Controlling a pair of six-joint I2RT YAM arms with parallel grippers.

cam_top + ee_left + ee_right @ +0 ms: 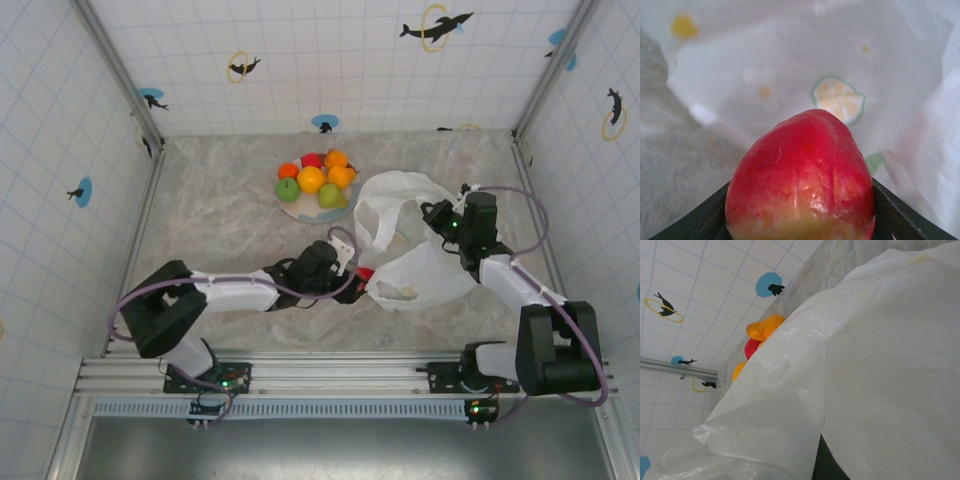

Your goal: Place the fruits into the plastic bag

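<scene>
I see the plastic bag's opening (384,254) standing wide toward the red fruit, so I should keep moving my left gripper into the bag (404,238) until the red fruit is deep inside.
A red fruit (802,175) with a yellowish base sits between the dark jaws of my left gripper (802,220), which is shut on it. From above, that gripper (352,268) holds the red fruit (366,273) at the left edge of the plastic bag (420,270), a crinkly white film with a lime print (838,100). My right gripper (437,215) is shut on the bag's upper rim and holds it raised. Film (865,365) drapes over one dark finger (829,469). Several orange, green and red fruits (311,179) lie on the pale plate (300,211).
The marble-patterned table top (220,220) lies between tiled walls with dolphin stickers. The plate stands to the left of the bag, toward the back wall. Beyond the film, an orange fruit (765,327) and a red one (754,347) peek out. Aluminium rails (340,375) run along the near edge.
</scene>
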